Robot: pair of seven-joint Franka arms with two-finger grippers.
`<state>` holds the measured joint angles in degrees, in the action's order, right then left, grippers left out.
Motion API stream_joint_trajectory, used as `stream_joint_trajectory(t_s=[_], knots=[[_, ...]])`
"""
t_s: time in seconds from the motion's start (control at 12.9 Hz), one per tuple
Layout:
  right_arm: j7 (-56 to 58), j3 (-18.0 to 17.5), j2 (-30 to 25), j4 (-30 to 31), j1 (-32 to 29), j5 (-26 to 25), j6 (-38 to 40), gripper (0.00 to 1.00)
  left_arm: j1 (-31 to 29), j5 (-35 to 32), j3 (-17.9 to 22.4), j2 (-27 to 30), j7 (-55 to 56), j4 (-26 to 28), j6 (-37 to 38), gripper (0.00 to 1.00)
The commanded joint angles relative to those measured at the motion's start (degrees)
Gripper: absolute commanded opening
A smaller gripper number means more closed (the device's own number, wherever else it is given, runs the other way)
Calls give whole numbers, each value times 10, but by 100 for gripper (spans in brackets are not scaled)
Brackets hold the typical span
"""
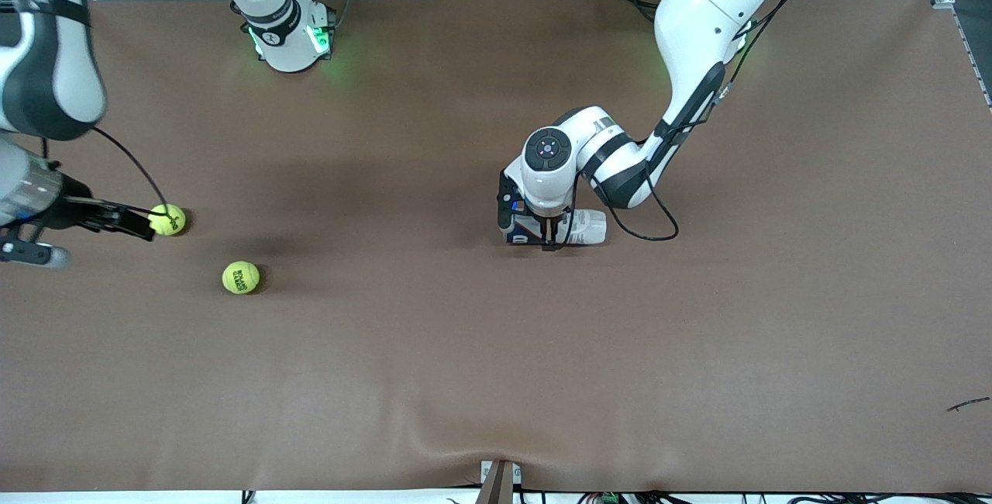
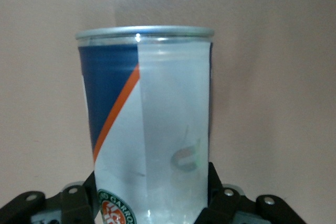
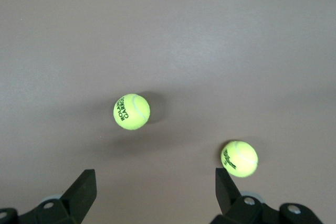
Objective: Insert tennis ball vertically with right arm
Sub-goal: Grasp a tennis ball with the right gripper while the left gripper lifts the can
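The clear tennis ball can (image 1: 569, 228) shows only a pale inside at its exposed end (image 1: 590, 226). I should expect it to be empty and to take the ball deep inside when the ball is inserted.
Two yellow tennis balls lie toward the right arm's end of the table. One ball (image 1: 167, 219) (image 3: 239, 158) sits just beside a fingertip of my right gripper (image 1: 101, 239) (image 3: 155, 182). The other ball (image 1: 240, 277) (image 3: 131, 111) lies nearer the front camera. My right gripper hangs over the bare table, open and empty. At the table's middle a clear tennis ball can (image 1: 585, 226) (image 2: 152, 119) with a blue and orange label lies on its side. My left gripper (image 1: 549, 243) (image 2: 152, 195) is shut on its lower body, a finger against each side.
A brown cloth (image 1: 496, 349) covers the whole table and wrinkles at its near edge. A small clamp (image 1: 497, 481) stands at that edge. A thin dark scrap (image 1: 967, 405) lies near the left arm's end of the table.
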<state>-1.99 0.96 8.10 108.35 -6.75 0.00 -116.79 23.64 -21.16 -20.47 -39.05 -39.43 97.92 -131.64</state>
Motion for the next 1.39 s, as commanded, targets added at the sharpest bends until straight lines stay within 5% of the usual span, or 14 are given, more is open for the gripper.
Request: stream_joint_trajectory(t_s=[0.0, 0.31, 0.77, 1.01, 1.32], knots=[[-7, 1, 4, 46, 9, -2, -44, 100, -9, 42, -4, 16, -75, -26, 24, 73], [-57, 1, 64, 47, 17, 4, -49, 100, -35, 172, -4, 13, -194, -64, 25, 72], [20, 2, 152, 48, 55, -6, -192, 100, -54, 407, -3, 8, -365, -89, 24, 72], [37, 3, 190, 47, 49, -60, -248, 100, -68, 475, -3, -3, -434, -107, 24, 72], [29, 2, 216, 48, 54, -63, -261, 100, -79, 670, -1, -30, -607, -108, 22, 72]])
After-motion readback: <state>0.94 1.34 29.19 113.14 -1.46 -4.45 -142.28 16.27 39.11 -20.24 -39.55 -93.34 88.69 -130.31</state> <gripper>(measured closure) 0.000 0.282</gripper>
